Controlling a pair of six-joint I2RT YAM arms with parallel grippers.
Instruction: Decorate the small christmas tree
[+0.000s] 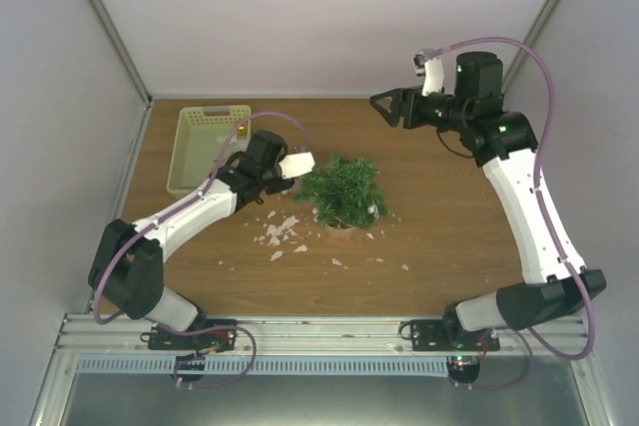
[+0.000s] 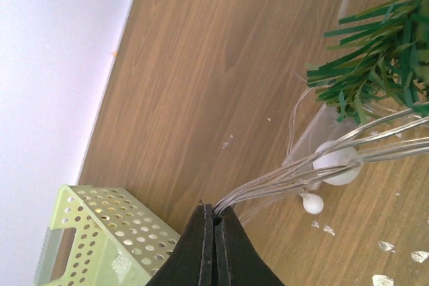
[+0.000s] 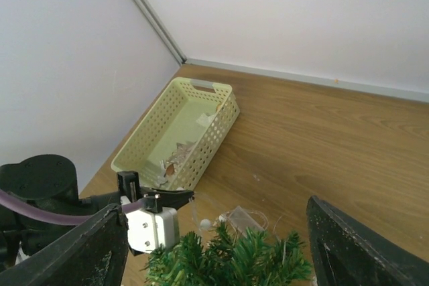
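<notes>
My right gripper should keep moving down to the space (image 1: 344,132) behind the tree until it grips the light string (image 2: 337,163), because that space is open and my left gripper is holding the string.
The small christmas tree (image 1: 342,192) stands mid-table, bushy and dark green; its top shows in the right wrist view (image 3: 228,259) and a few branches show in the left wrist view (image 2: 382,65). My left gripper (image 1: 285,159) is just left of the tree, shut (image 2: 214,213) on a bundle of clear light-string wires (image 2: 281,179) with white bulbs (image 2: 335,162) leading toward the tree. It also shows in the right wrist view (image 3: 181,197). My right gripper (image 1: 384,102) is open and empty, raised behind and right of the tree (image 3: 218,232).
A pale yellow-green perforated basket (image 1: 208,147) holding a few ornaments sits at the back left (image 3: 174,132) (image 2: 100,239). White flakes (image 1: 285,231) are scattered on the wood in front of the tree. A clear battery box (image 3: 244,219) lies beside the tree. Walls enclose three sides.
</notes>
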